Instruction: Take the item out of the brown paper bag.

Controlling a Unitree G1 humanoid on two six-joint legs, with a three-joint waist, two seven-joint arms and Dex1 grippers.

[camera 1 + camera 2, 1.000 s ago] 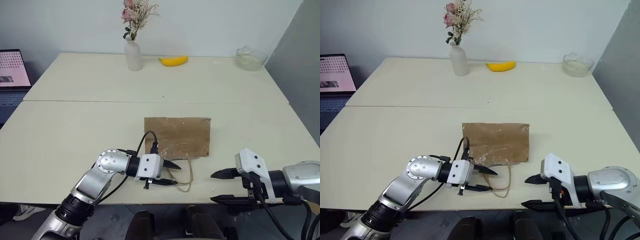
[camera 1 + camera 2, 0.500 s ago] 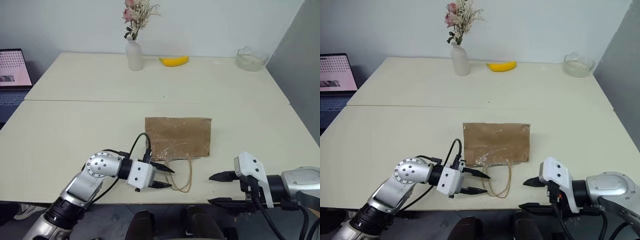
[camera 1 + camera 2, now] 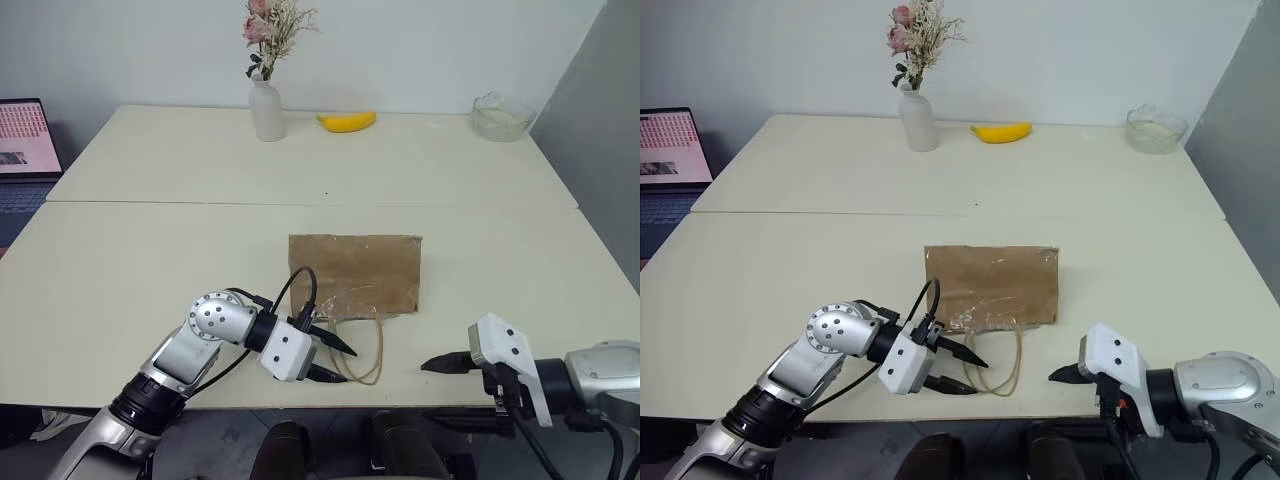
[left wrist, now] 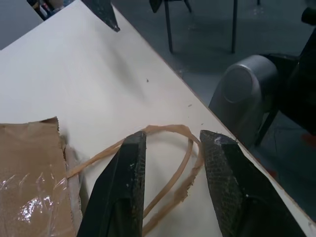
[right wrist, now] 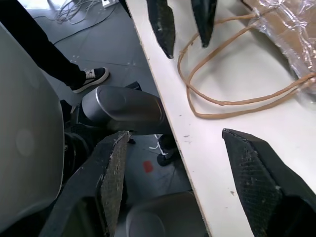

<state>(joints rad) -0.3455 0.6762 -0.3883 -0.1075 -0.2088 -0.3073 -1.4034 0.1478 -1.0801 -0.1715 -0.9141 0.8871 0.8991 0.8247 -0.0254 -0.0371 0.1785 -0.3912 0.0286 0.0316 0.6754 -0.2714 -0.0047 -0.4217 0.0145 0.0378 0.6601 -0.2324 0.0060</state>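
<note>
Both of the bag's cord handles (image 3: 348, 371) are together between my left gripper's fingers, so next my left gripper should raise the upper handle (image 3: 380, 345) while my right gripper, still empty, comes in to the lower handle.
The brown paper bag (image 3: 355, 272) lies flat in the middle of the near table, its mouth toward the front edge. Clear plastic film (image 3: 350, 298) shows at the mouth. Its tan cord handles (image 3: 366, 348) loop out toward the edge. My left gripper (image 3: 334, 360) is open at the handles, and in the left wrist view the cord loops (image 4: 168, 134) run between its two fingers (image 4: 123, 187). My right gripper (image 3: 1064, 392) stands open at the table's front edge, right of the handles, holding nothing. The item is hidden.
On the far table stand a white vase with dried flowers (image 3: 266, 110), a yellow banana (image 3: 347, 122) and a glass bowl (image 3: 500, 117). A laptop (image 3: 22, 140) sits at the far left. A seam (image 3: 320, 204) joins the two tables.
My left wrist has rolled and tipped downward beside the handles, staying in about the same spot. The right gripper has moved slightly down and toward the front edge.
</note>
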